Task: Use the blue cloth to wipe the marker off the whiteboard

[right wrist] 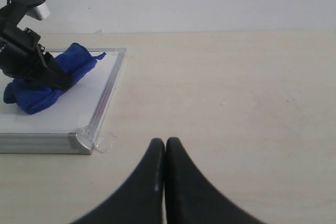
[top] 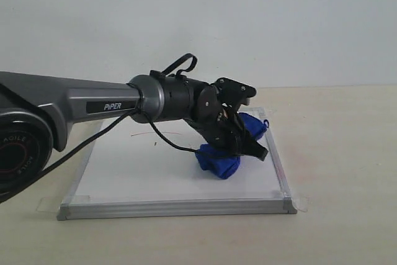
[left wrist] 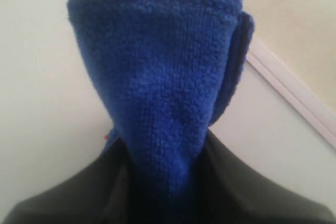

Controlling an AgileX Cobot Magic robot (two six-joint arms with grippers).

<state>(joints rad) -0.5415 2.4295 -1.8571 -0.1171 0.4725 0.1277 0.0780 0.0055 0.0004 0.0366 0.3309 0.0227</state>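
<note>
The robot's left gripper should wipe the blue cloth [top: 220, 163] back toward the red marker line [top: 144, 133], because the cloth is near the whiteboard's side frame, away from the remaining marker.
The whiteboard [top: 155, 172] lies flat on the table, silver-framed. On its right half rests the blue cloth [top: 218, 161], pressed to the board with my left gripper [top: 245, 144] shut on it. In the left wrist view the blue cloth [left wrist: 157, 93] fills the space between the dark fingers [left wrist: 252, 192]. A faint red marker line [top: 146, 133] shows on the board beside the arm; a red speck [left wrist: 106, 137] sits next to the cloth. My right gripper [right wrist: 166, 145] is shut and empty, off the whiteboard [right wrist: 79, 114], over bare table; the blue cloth [right wrist: 47, 80] shows there too.
Clear tape tabs [top: 302, 203] hold the board's corners to the beige table [top: 341, 153]. A pale wall [top: 248, 17] stands behind. The left arm's black cable [top: 170, 144] hangs over the board.
</note>
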